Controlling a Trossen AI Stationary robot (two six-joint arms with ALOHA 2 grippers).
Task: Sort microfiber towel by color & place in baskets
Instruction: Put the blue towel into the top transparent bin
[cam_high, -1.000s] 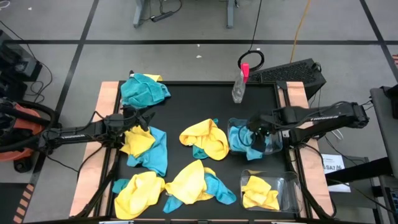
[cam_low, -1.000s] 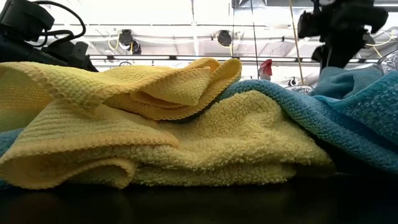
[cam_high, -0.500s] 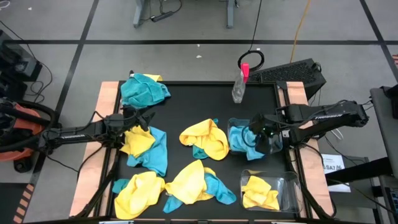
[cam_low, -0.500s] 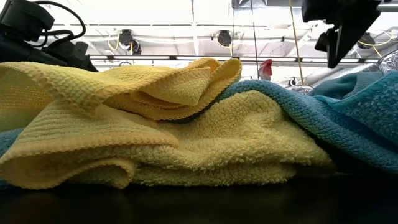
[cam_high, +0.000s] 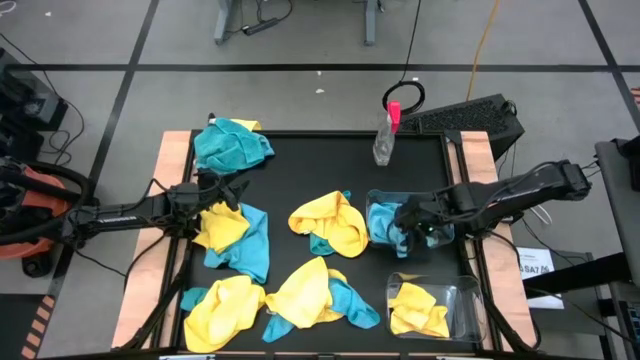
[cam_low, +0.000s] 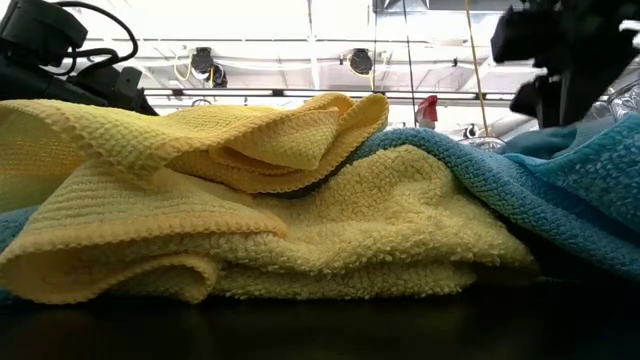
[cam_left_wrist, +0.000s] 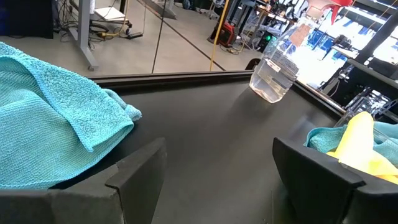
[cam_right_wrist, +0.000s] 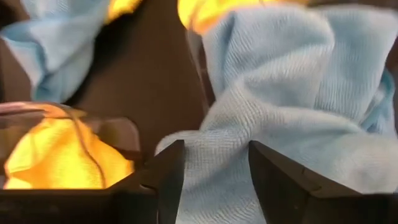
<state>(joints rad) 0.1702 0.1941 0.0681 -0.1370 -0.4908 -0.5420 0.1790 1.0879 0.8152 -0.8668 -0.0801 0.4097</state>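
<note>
The blue towel sticks out over the far basket's near rim (cam_high: 400, 249), so the robot's right gripper needs to push that fold of the towel inside the basket (cam_high: 383, 222) before it picks up the next towel.
Two clear tubs stand at the table's right. The far basket (cam_high: 377, 205) holds a blue towel (cam_high: 388, 228); the near basket (cam_high: 462, 300) holds a yellow towel (cam_high: 415, 310). My right gripper (cam_high: 410, 218) (cam_right_wrist: 214, 168) is open and low over the far basket, its fingers down in the blue towel (cam_right_wrist: 292, 81). My left gripper (cam_high: 236, 190) (cam_left_wrist: 217, 168) waits open above the table's left side, between a teal towel (cam_high: 232, 145) (cam_left_wrist: 56, 118) and a yellow and blue pile (cam_high: 236, 235). More yellow and blue towels (cam_high: 330, 222) (cam_high: 312, 295) (cam_high: 222, 310) lie loose on the black mat. My right gripper reaches into the far basket from above, slanting in from the table's right. Its open fingers (cam_right_wrist: 166, 177) stand in the bunched blue towel, with a ridge of the cloth (cam_right_wrist: 217, 146) between them. The towel rests in the basket, heaped above its rim.
A clear spray bottle with a pink top (cam_high: 385, 135) (cam_left_wrist: 277, 71) stands at the far edge. A dark keyboard-like thing (cam_high: 470, 118) lies beyond the far right corner. Bare black mat (cam_high: 320, 165) shows between the teal towel and the bottle.
My right gripper rose a little off the blue towel over the far basket, then came back down into it, and its arm dropped lower. The blue towel stayed in the basket. The left arm kept still.
</note>
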